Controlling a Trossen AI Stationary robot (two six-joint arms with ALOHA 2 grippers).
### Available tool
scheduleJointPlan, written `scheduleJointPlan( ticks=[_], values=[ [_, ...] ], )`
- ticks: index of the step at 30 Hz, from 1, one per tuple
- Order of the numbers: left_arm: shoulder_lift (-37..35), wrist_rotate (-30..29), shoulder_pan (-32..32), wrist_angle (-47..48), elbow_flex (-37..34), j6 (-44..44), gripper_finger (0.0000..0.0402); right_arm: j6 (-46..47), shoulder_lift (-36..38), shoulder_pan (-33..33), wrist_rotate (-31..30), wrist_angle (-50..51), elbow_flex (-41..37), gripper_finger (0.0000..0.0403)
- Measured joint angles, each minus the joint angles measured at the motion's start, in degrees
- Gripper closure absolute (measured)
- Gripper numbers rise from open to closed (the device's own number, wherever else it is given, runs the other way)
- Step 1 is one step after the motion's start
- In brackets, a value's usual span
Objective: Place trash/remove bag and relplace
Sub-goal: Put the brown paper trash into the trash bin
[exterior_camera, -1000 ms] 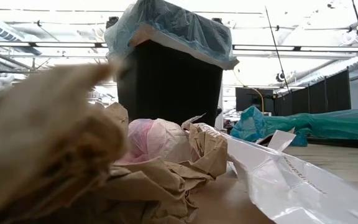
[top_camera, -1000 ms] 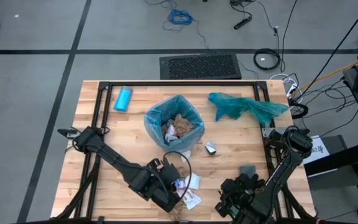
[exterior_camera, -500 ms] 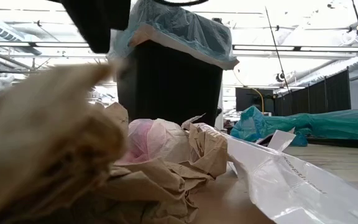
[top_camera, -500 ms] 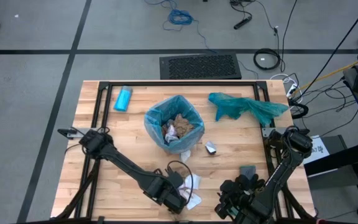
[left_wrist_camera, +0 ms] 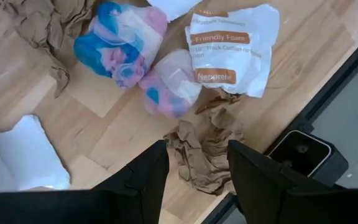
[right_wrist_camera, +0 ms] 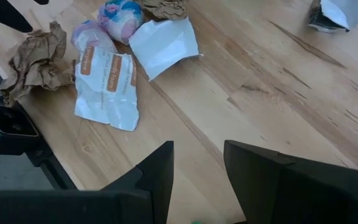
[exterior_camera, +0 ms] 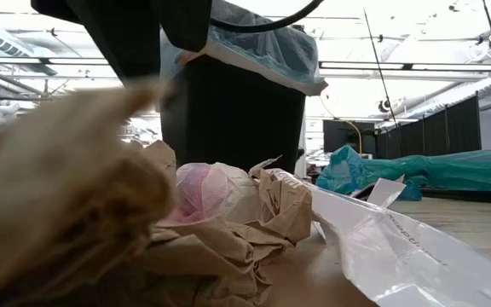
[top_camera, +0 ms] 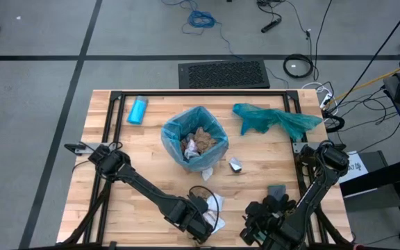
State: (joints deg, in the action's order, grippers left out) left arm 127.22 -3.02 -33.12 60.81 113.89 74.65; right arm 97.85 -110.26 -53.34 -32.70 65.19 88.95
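The crumpled brown wad point(left_wrist_camera: 205, 157) has sharp creases that run into its narrow flap point(left_wrist_camera: 219, 101), so the flap will come along, still sticking out, when the robot lifts the wad.
The black bin point(top_camera: 194, 142), lined with the pale blue bag point(exterior_camera: 245, 38), stands mid-table with scraps inside. Loose trash point(top_camera: 212, 208) lies near the table's front edge: brown paper wads, a white wrapper point(left_wrist_camera: 232, 46) and colourful bundles point(left_wrist_camera: 120, 40). My left gripper point(left_wrist_camera: 197, 180) hangs open just above this pile, pointing steeply down. Its fingers stand either side of a crumpled brown wad point(left_wrist_camera: 205, 146) without touching it. In the low view it shows as a dark shape point(exterior_camera: 126, 34) coming in from above. My right gripper point(right_wrist_camera: 197, 174) waits open over bare wood at the front right.
A teal-green plastic bag point(top_camera: 276, 119) lies at the back right and a light-blue bottle point(top_camera: 138, 110) at the back left. A silvery wrapper point(top_camera: 235, 165) sits right of the bin, with a grey glove point(top_camera: 278, 189) nearer the front. A small black camera point(left_wrist_camera: 300, 152) sits at the front edge.
My left gripper has come down toward the trash pile at the front edge, shifting a little toward the table's right and rolling its wrist. In the low view it has dropped into sight from above. The trash has stayed where it was.
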Motion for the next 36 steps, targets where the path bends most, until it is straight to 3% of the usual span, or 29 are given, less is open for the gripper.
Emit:
scheduleJointPlan(
  ticks=[23, 26, 31, 36],
  values=[
    [6.2, 2.3, -0.6, -1.9, 0.0, -1.5, 0.0238, 0.0, 0.0, -0.2, 0.0, -0.8, 0.0, 0.0271],
    [6.5, 4.1, -0.7, -1.9, 0.0, -1.6, 0.0270, 0.0, 0.0, -0.3, 0.0, -0.7, 0.0, 0.0271],
    [6.2, 4.5, -0.7, -2.0, 0.0, -3.2, 0.0383, -0.1, 0.0, -0.4, 0.0, -0.7, 0.0, 0.0271],
    [6.1, 4.9, -0.6, 3.8, 5.1, -5.4, 0.0396, -1.2, 0.0, -0.4, 0.0, -0.7, 0.0, 0.0271]
  ],
)
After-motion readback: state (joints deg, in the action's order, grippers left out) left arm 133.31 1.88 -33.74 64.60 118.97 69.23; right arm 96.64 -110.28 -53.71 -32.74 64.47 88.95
